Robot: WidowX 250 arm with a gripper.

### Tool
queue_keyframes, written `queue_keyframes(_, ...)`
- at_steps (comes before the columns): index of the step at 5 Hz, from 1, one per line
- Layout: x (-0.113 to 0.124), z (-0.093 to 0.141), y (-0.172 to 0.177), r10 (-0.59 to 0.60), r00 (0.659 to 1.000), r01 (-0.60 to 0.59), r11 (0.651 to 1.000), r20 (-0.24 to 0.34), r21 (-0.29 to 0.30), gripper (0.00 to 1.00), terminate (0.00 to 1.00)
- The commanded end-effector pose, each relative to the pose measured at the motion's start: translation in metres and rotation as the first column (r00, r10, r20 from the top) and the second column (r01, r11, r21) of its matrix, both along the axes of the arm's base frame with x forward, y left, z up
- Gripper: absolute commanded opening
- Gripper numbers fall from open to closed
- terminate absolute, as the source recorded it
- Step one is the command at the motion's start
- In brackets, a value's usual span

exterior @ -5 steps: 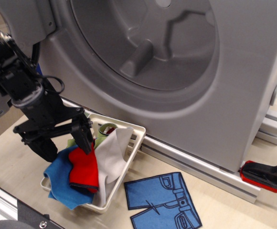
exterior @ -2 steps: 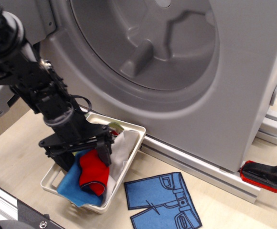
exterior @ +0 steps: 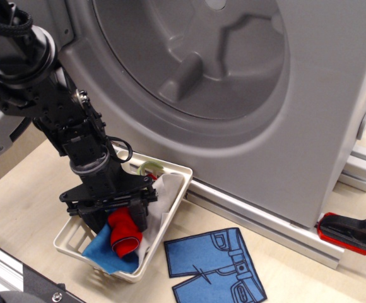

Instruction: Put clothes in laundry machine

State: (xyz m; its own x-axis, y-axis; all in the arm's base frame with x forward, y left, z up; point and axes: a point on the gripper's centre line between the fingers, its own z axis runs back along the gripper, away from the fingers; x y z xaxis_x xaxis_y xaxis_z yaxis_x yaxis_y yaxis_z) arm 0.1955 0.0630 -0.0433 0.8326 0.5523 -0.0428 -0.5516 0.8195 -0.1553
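Note:
I expect the clothes [exterior: 126, 235] to all come up together and leave the basket empty when I lift, because the blue and white-grey pieces [exterior: 105, 254] are crowded around the red piece.
The clothes [exterior: 125, 235] are a bundle of red, blue, white-grey and light green felt pieces lying in a small white slotted basket [exterior: 178, 187] on the table. My gripper [exterior: 116, 219] reaches down into the basket. It is open, with its black fingers [exterior: 137, 216] on either side of the bunched red piece and pressed into the bundle. The laundry machine [exterior: 322, 95] is large and grey. It stands right behind the basket, and its round ribbed drum recess [exterior: 195, 57] is open above the arm.
A flat blue jeans-shaped piece [exterior: 214, 265] lies on the wooden table to the right of the basket. An aluminium rail [exterior: 259, 221] runs along the machine's base. A red and black clamp [exterior: 350, 232] sits at the right edge. Another metal rail [exterior: 6, 271] crosses the lower left corner.
My gripper has moved right and down, from the basket's left rim into the basket. The blue and red pieces have been bunched together, and the blue one no longer hangs over the left edge.

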Motion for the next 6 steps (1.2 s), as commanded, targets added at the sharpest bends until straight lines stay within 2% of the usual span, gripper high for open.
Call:
queue_keyframes(1, 0.003, 0.005, 0.001, -0.061, 0.998, 0.061, 0.998, 0.020, 0.016, 0.00, 0.00)
queue_keyframes(3, 0.005, 0.046, -0.008, -0.188, 0.981, 0.187, 0.982, 0.053, 0.038, 0.00, 0.00)
queue_keyframes(4, 0.008, 0.069, -0.012, -0.227, 0.971, 0.226, 0.974, 0.075, 0.026, 0.00, 0.00)
queue_keyframes(5, 0.011, 0.100, -0.019, -0.305, 0.942, 0.302, 0.952, 0.137, 0.040, 0.00, 0.00)
queue_keyframes(6, 0.031, 0.132, -0.022, -0.386, 0.889, 0.381, 0.922, 0.245, 0.069, 0.00, 0.00)
